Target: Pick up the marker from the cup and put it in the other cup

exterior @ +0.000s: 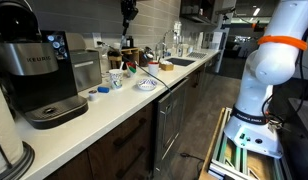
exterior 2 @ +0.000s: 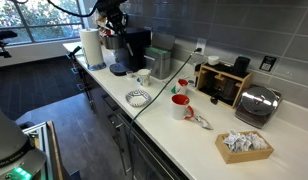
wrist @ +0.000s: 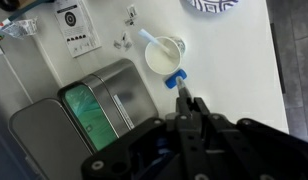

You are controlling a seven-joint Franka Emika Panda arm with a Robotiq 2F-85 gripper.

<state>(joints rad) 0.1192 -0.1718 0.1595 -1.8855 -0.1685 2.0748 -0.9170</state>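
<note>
My gripper has the marker [wrist: 181, 87] pointing down beside the white cup [wrist: 164, 58], and the cup has room next to its white stick. I keep moving over and down until the marker is inside.
In the wrist view my gripper [wrist: 186, 100] is shut on the marker [wrist: 176, 83], a slim stick with a pale grey end that pokes out past the fingertips. It hangs above the white counter, just beside a white cup [wrist: 164, 55] that holds a white stick-like thing. In both exterior views the gripper [exterior 2: 112, 25] [exterior: 127, 12] is high above the counter, and the marker is a slim stick hanging down below the fingers. The white cup [exterior 2: 143, 78] [exterior: 116, 80] stands on the counter. A red cup [exterior 2: 180, 105] stands further along.
A blue-patterned bowl [wrist: 219, 5] [exterior 2: 138, 97] lies near the white cup. A metal bin [wrist: 84, 120] is beside the gripper. A Keurig coffee maker [exterior: 39, 75], a paper towel roll [exterior 2: 91, 45], a metal bin and the counter's front edge [exterior 2: 144, 125] are in view.
</note>
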